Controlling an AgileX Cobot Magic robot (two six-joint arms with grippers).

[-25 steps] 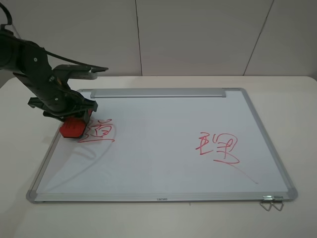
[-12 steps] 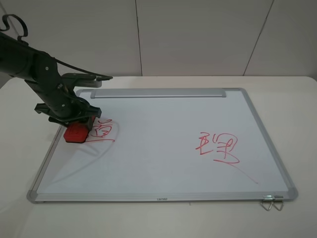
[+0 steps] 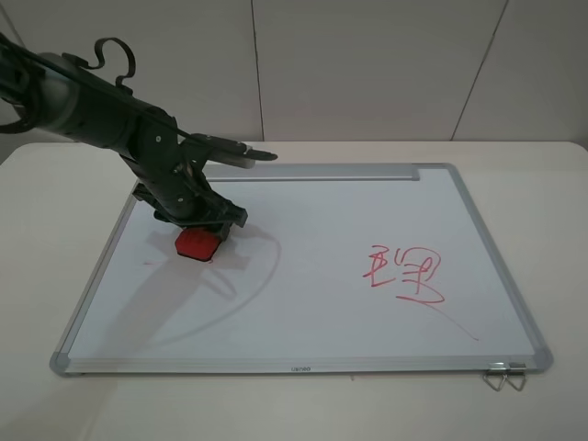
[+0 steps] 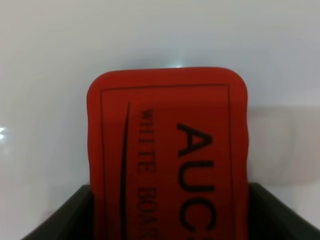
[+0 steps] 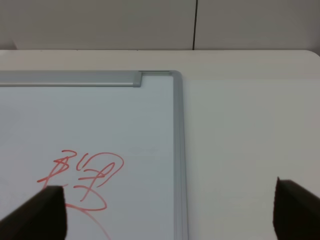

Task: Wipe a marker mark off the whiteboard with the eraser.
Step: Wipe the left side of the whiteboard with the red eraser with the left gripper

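My left gripper is holding the eraser beside a faint red trace (image 3: 148, 264) on the whiteboard. It should wipe the eraser back over that spot before letting the eraser go.
The whiteboard (image 3: 303, 303) lies flat on the table. My left gripper (image 3: 197, 231) is shut on the red eraser (image 3: 196, 243), pressing it on the board's left part. The left wrist view shows the eraser (image 4: 167, 150) close up between the dark fingers (image 4: 65, 215), on clean white board. A faint red trace (image 3: 147, 262) is left of the eraser. A red marker mark (image 3: 404, 274) is on the board's right half, also in the right wrist view as the mark (image 5: 85, 177). My right gripper (image 5: 167, 210) stands open above the board's right edge (image 5: 179, 150); it is out of the exterior view.
A grey tray strip (image 3: 294, 172) runs along the board's far edge. A metal clip (image 3: 503, 375) sits at the near right corner. White table (image 3: 551, 184) surrounds the board, with a wall behind.
My left gripper has swept the eraser to the right across the left red mark, which is now gone apart from a faint trace.
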